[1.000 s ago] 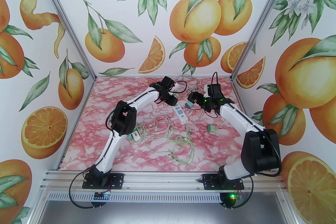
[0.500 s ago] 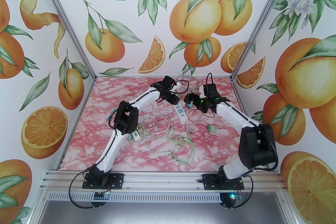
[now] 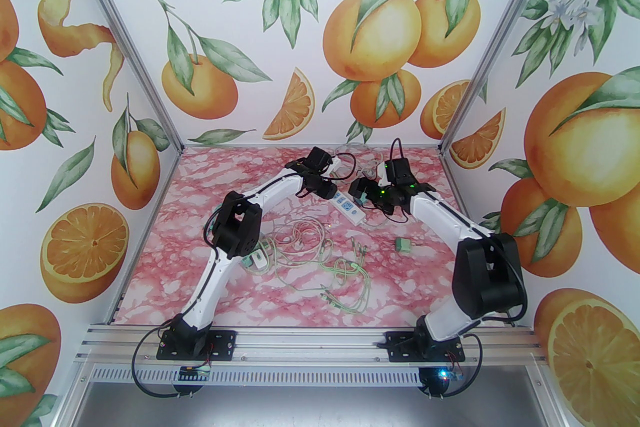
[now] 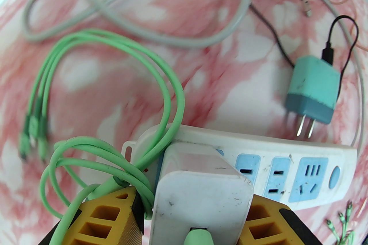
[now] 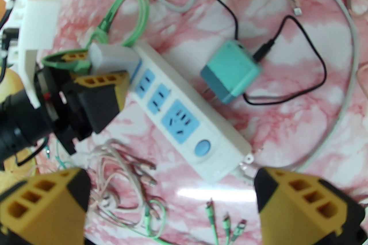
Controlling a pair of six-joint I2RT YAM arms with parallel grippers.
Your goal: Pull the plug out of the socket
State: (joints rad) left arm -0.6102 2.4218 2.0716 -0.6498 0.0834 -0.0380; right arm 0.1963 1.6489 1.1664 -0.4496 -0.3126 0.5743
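The robot sees the green cable caught against the plug, so its left gripper should open and take hold of only the plug again while its right gripper holds the power strip.
A white power strip with blue sockets [image 3: 350,209] lies on the marbled table. A white plug [image 4: 201,192] with a green cable [image 4: 115,45] sits in its end socket. My left gripper [image 4: 195,209] is shut on the plug. The yellow fingers [image 4: 267,223] press its two sides, with a loop of the green cable caught at the left one. The same grip shows in the right wrist view at the plug [image 5: 115,58]. My right gripper [image 5: 172,189] hangs open just above the strip's [image 5: 184,120] switch end, touching nothing.
A teal charger [image 5: 230,71] with a black cable lies unplugged beside the strip. A grey cord [image 4: 138,28] coils behind it. Thin cables [image 3: 325,265] sprawl mid-table, with a white and green charger [image 3: 257,259] at the left and a teal adapter [image 3: 402,244] at the right.
My left jaws have narrowed onto the plug. The right arm has moved left over the strip. The strip's near end has swung to the right.
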